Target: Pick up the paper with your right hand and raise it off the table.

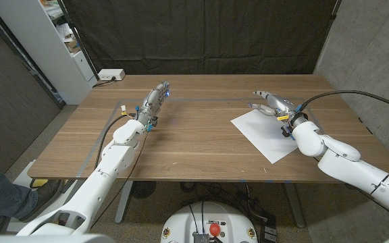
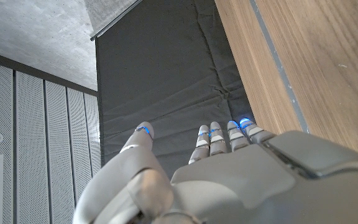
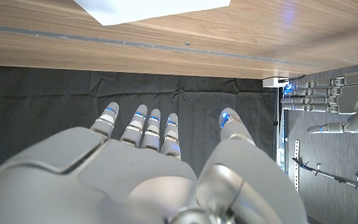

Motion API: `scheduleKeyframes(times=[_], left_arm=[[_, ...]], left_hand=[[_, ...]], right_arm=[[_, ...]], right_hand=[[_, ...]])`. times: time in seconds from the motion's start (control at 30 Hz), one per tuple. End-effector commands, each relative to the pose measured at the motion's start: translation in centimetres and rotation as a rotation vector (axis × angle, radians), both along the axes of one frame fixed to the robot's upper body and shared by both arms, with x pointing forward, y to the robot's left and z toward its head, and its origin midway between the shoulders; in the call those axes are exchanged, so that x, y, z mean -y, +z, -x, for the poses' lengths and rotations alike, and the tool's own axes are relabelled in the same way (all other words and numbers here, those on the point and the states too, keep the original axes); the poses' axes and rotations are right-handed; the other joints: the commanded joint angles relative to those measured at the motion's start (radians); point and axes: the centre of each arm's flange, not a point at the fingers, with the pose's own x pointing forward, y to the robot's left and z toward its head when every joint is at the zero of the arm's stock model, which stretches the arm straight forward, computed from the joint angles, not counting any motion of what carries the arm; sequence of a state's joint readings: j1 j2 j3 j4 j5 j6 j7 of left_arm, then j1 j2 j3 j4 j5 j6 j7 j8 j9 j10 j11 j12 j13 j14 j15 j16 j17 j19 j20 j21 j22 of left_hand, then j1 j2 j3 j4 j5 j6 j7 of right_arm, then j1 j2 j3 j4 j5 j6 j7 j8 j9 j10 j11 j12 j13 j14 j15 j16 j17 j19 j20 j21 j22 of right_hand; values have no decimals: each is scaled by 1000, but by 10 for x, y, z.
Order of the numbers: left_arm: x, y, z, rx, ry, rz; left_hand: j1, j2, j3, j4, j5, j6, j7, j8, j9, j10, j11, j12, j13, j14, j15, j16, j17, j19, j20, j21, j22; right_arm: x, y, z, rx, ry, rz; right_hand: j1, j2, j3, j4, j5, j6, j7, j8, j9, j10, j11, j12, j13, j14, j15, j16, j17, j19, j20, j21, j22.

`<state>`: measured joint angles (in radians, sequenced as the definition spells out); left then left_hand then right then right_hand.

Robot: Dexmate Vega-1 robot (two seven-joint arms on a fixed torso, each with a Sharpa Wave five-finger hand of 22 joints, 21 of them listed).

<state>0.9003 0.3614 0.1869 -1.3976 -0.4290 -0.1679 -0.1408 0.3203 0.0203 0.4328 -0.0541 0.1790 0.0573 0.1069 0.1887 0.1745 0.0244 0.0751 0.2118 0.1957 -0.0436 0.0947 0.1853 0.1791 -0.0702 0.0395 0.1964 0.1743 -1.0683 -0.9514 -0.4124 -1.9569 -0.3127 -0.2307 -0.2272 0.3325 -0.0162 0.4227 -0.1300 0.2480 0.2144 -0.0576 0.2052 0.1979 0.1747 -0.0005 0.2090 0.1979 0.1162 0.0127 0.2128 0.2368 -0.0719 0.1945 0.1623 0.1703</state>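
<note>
I expect the paper (image 1: pixel 266 137) to bend into a rounded curl from my pinch when I lift it, since the thin edge (image 1: pixel 252 142) lies level with the wood.
A white sheet of paper (image 1: pixel 263 129) lies flat on the wooden table (image 1: pixel 194 148), at its right side. My right hand (image 1: pixel 274 105) hovers over the paper's far corner, fingers spread and reaching toward the table's back, holding nothing. A corner of the paper (image 3: pixel 148 9) also shows in the right wrist view, beyond my right hand's fingers (image 3: pixel 154 134). My left hand (image 1: pixel 154 101) is out over the table's left side, fingers straight and apart, empty. In the left wrist view my left hand (image 2: pixel 229 168) reaches past the table's edge (image 2: pixel 272 74) toward the dark curtain.
A white power strip (image 1: pixel 111 75) sits at the table's back left corner. A white shelf unit (image 1: pixel 59 40) stands beyond it on the left. A dark curtain (image 1: pixel 201 34) hangs behind the table. A person's leg and shoe (image 1: pixel 12 196) show at the lower left.
</note>
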Motion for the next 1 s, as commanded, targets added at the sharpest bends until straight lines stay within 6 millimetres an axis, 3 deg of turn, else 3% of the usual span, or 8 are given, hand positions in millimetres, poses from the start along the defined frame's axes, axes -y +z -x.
scheduleKeyframes(times=[0.03, 0.6, 1.0], left_arm=[[-1, 0, 3, 0, 6, 1], [1, -1, 3, -8, 5, 2], [0, -1, 5, -3, 5, 1]], left_hand=[[0, 8, 2, -4, -3, 11, 3, 2, 6, 8, -2, 3, -1, 9, 0, 4, 2, -5, 3, 0, 5], [-2, 10, 2, -6, -3, 14, 4, 3, 6, 9, -3, 3, 0, 10, -1, 4, 2, -10, 5, -1, 6], [-3, 12, 1, -8, -3, 16, 4, 3, 6, 9, -4, 3, 0, 11, -1, 4, 2, -11, 7, -1, 6]], right_arm=[[0, 0, 3, -24, -35, 62], [-1, -3, 1, -76, -78, 159], [-7, -8, 1, -124, -122, 245]], right_hand=[[-2, -7, 5, -2, 5, 3, -15, 3, 1, -2, -8, -6, 6, 0, 8, 7, 2, -31, 6, 4, 2], [27, -13, 14, -18, 12, -2, -22, 1, 2, -33, 6, -14, 8, -57, 34, -9, -2, -1, 12, 29, 3], [48, -19, 21, -24, 16, -41, -24, -12, 2, -83, 16, -23, 9, -105, 50, -17, -5, 34, 15, 38, 4]])
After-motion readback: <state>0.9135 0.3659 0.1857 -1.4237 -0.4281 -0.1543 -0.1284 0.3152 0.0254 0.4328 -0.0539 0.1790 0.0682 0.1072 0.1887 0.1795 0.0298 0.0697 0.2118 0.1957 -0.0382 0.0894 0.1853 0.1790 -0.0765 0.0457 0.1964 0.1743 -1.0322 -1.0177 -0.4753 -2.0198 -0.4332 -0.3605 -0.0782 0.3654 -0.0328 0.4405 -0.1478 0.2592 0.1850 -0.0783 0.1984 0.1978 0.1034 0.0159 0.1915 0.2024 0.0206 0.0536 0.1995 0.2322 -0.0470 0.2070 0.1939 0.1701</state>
